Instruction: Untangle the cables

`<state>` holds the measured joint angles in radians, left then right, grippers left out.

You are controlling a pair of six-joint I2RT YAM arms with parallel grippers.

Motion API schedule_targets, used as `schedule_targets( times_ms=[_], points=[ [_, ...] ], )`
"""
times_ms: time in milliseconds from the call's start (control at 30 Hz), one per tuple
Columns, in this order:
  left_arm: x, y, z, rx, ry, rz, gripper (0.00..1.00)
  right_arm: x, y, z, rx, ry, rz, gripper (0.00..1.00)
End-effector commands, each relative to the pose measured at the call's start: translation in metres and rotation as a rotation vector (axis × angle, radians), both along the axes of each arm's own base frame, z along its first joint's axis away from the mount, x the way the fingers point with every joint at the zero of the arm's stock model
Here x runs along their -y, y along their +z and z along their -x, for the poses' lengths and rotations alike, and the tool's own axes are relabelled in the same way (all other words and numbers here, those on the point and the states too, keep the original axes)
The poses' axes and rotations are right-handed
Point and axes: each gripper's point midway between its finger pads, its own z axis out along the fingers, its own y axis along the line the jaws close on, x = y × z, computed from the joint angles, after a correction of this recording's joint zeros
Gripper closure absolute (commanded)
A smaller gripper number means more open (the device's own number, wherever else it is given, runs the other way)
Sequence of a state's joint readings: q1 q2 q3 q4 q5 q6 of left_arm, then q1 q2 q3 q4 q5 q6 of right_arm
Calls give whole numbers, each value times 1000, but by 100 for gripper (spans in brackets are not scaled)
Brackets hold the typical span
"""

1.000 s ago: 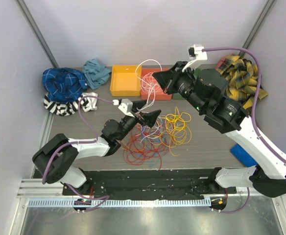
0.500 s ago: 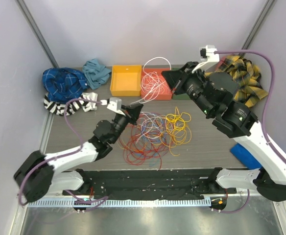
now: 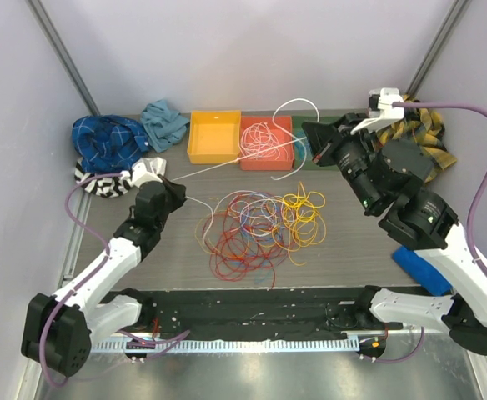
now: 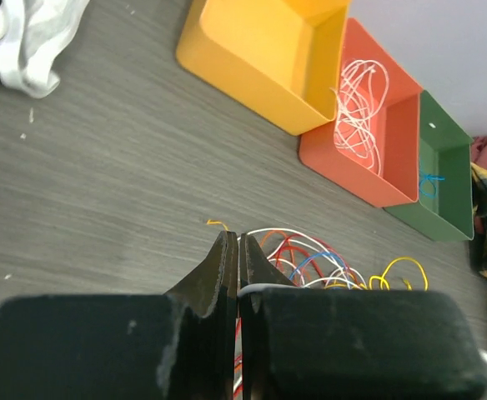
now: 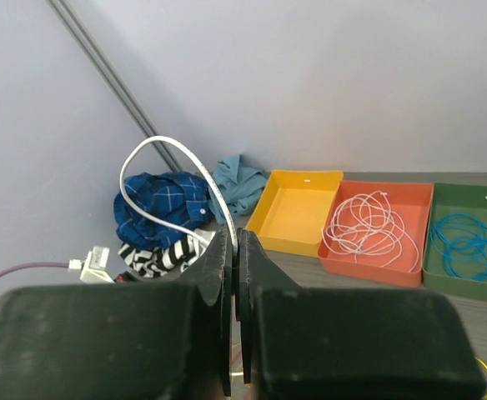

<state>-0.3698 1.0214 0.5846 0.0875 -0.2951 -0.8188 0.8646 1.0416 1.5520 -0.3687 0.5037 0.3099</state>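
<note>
The white cable stretches taut [image 3: 210, 170] from one of my grippers to the other, so I should pull less and move my right gripper close beside my left gripper to gather the cable.
A tangle of thin cables [image 3: 256, 227], red, orange, white and blue, lies mid-table, with yellow loops [image 3: 303, 210] at its right. One white cable [image 3: 239, 159] stretches taut between both grippers. My left gripper [image 3: 177, 190] is at the left of the pile, shut on that cable; in the left wrist view the strand [image 4: 257, 288] is pinched between the closed fingers [image 4: 227, 258]. My right gripper [image 3: 308, 132] hangs above the bins, shut on the cable's other part, whose free end loops upward [image 5: 148, 158].
Along the back stand a yellow bin [image 3: 214, 137], an orange bin [image 3: 287, 163] holding white cable [image 5: 369, 227], and a green bin [image 5: 469, 279] holding blue cable. Blue plaid [image 3: 106, 142], teal [image 3: 164, 123] and striped [image 3: 97, 185] cloths lie back left; a yellow plaid cloth [image 3: 414, 125] back right.
My left gripper shut on the white cable and drew back to the left. My right gripper moved right and up, pulling the cable taut between the grippers.
</note>
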Motion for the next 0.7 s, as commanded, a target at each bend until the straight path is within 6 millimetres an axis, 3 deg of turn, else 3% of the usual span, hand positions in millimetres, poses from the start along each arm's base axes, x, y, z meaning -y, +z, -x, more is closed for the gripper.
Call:
schedule_targets(
  times_ms=[0,200,333,667],
  points=[
    [-22,-28,9,-145,97,26,100,41,37,10,99,-114,-110,99],
    [15,4,2,-78,-109,76,100,11,7,4,46,-19,-77,99],
    [33,31,4,-19,-230,71,100,-16,-25,-5,-19,42,-40,99],
    [69,101,37,113,-518,75,100,-50,-82,-11,-118,140,32,99]
  ],
)
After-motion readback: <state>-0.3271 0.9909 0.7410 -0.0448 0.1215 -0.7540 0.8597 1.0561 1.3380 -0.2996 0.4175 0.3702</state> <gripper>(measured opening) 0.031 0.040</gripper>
